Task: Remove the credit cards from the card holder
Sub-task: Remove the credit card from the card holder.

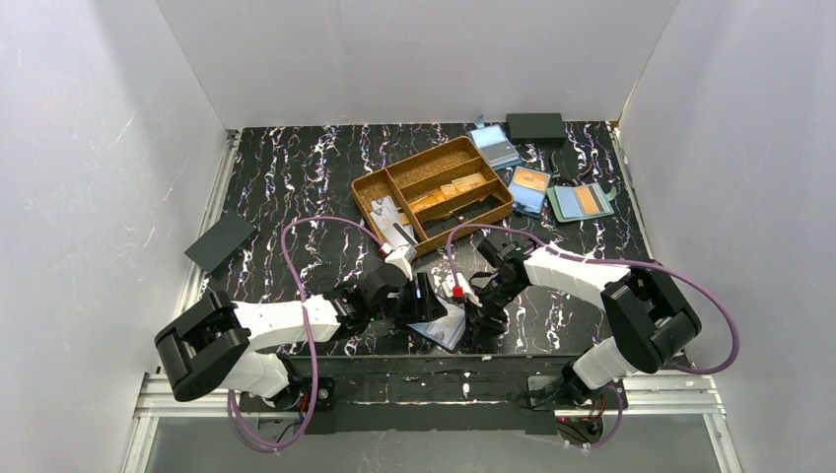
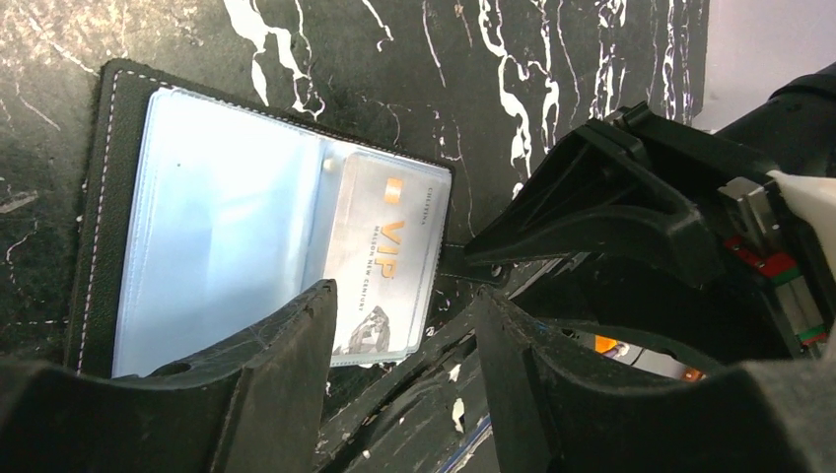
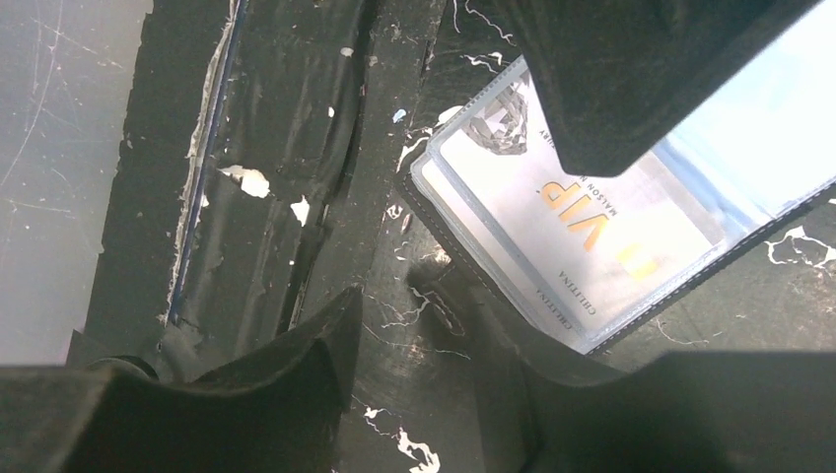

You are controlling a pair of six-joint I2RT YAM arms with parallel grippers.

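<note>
The credit card is deep inside its clear sleeve (image 2: 380, 258), but the holder lies askew, so next my right gripper should close on the snap tab and turn the holder straight; only then will it push the card (image 2: 404, 304) toward the fold with closed fingers.
The black card holder (image 1: 443, 323) lies open on the table near the front edge, its light blue lining (image 2: 227, 217) facing up. A pale credit card (image 2: 386, 264) with gold "VIP" print sits deep in a clear sleeve, not sticking out at the holder's edge. My left gripper (image 2: 404, 320) is open over the holder's near edge, with nothing between its fingers. My right gripper (image 3: 414, 320) is open just beside the holder (image 3: 690, 266), and the snap tab (image 3: 436, 301) lies by its right finger. The card (image 3: 582, 212) also shows in the right wrist view.
A brown compartment tray (image 1: 367, 193) holds orange cards and some pale cards (image 1: 390, 218). Blue holders (image 1: 529, 189) (image 1: 495, 146), a grey-green holder (image 1: 582, 201) and a black box (image 1: 535, 125) lie at the back right. A black holder (image 1: 221, 243) lies at the left. The table's front edge (image 3: 246, 197) is close.
</note>
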